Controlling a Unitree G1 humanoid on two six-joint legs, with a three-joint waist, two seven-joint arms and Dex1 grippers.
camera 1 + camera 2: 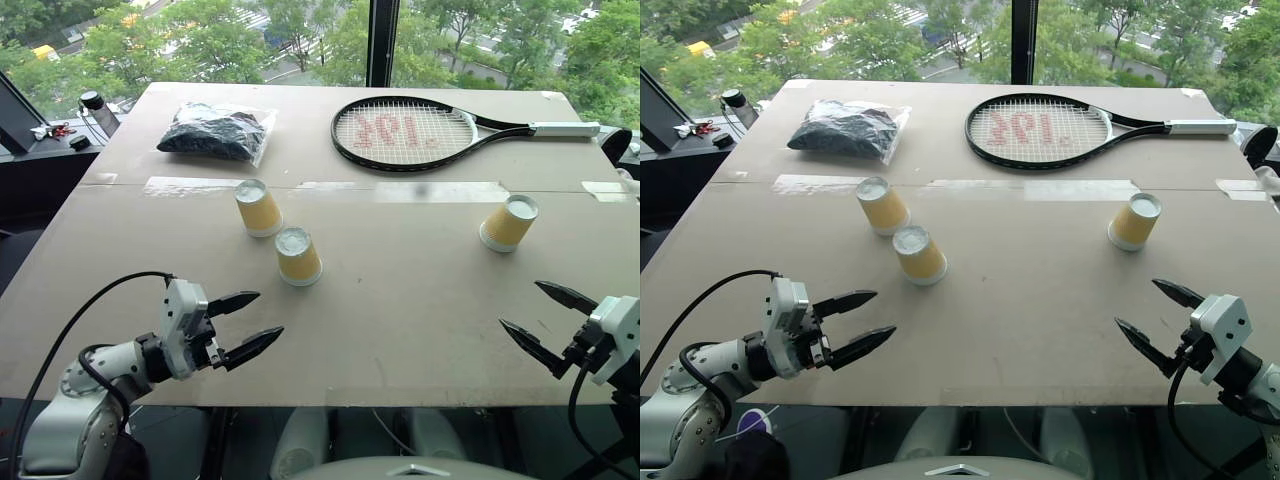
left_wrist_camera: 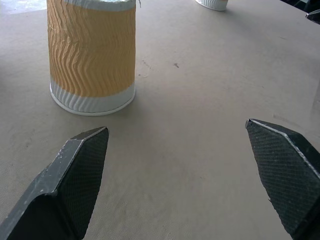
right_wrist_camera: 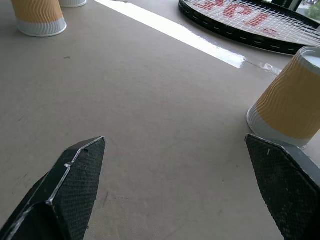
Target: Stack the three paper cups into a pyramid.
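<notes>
The second cup's rippled paper side is firm and evenly ridged by its look. I expect the second cup to keep its round shape when I grip and carry it.
Three yellow-orange paper cups stand upside down and apart on the brown table. One cup is left of centre, a second cup stands just in front of it, and the third cup is over on the right. My left gripper hovers open near the table's front left edge, short of the second cup. At the front right my right gripper is open too, with the third cup ahead of it. Neither holds anything.
A tennis racket lies at the back right of the table. A clear bag of dark stuff lies at the back left. A strip of shiny tape crosses the table behind the cups.
</notes>
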